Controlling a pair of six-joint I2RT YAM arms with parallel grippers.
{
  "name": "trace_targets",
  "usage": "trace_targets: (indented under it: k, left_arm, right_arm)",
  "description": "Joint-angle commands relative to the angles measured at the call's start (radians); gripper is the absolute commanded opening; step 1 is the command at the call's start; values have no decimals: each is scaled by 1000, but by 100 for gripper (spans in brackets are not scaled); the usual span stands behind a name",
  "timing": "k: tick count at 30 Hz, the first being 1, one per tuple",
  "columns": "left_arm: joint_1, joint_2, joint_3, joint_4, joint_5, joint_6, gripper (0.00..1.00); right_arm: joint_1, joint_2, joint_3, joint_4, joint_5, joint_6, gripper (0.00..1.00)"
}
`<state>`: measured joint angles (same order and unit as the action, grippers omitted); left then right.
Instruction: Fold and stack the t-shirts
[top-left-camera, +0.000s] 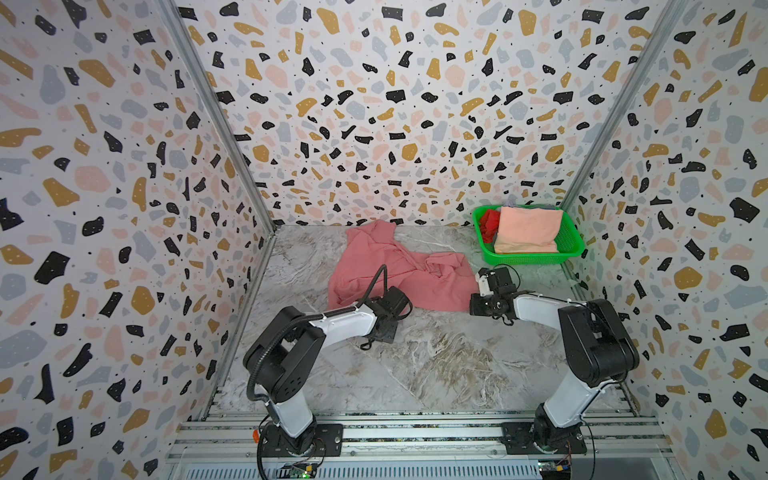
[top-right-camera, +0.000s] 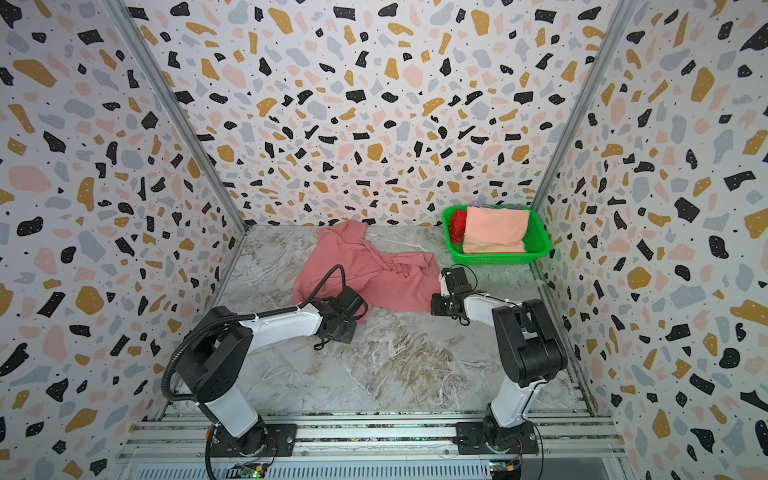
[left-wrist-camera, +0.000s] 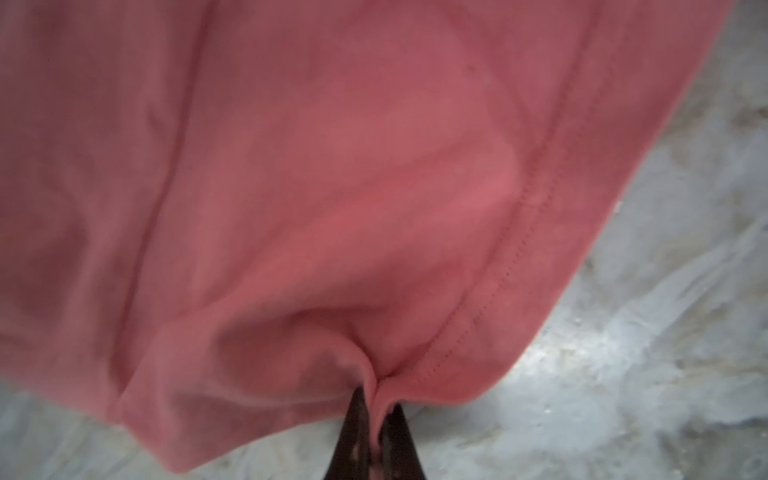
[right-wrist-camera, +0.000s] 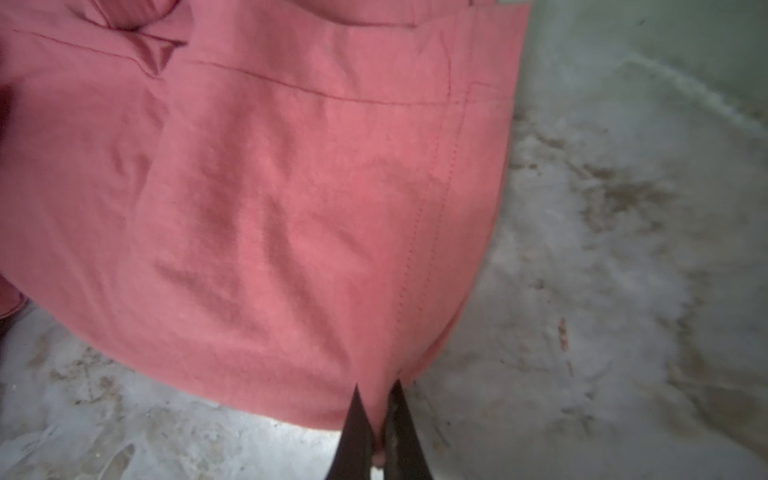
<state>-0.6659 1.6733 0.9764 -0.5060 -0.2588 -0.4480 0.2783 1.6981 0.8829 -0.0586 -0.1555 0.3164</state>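
The rose-pink t-shirt lies crumpled with my grippers close together, so next my left gripper draws the t-shirt's near edge away from my right gripper before lifting.
A crumpled rose-pink t-shirt lies on the marble table. My left gripper is shut on a pinch of its near edge beside the stitched hem. In both top views that gripper sits at the shirt's near left part. My right gripper is shut on the shirt's near right corner. A folded pale peach t-shirt and a bright red t-shirt lie in the basket.
A green mesh basket stands at the back right corner, close behind my right wrist. Patterned walls close in the table on three sides. The arm bases sit on rails along the front edge.
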Motion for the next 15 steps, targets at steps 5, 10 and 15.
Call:
trace_targets:
  k: [5, 10, 15]
  left_arm:
    - [201, -386, 64, -98, -80, -62, 0]
    - [333, -559, 94, -56, -72, -15, 0]
    - [356, -576, 99, -88, -100, 12, 0]
  right_arm:
    - [-33, -300, 126, -124, 121, -69, 0]
    - [-56, -382, 129, -158, 137, -105, 0]
    - [-50, -403, -19, -173, 170, -108, 11]
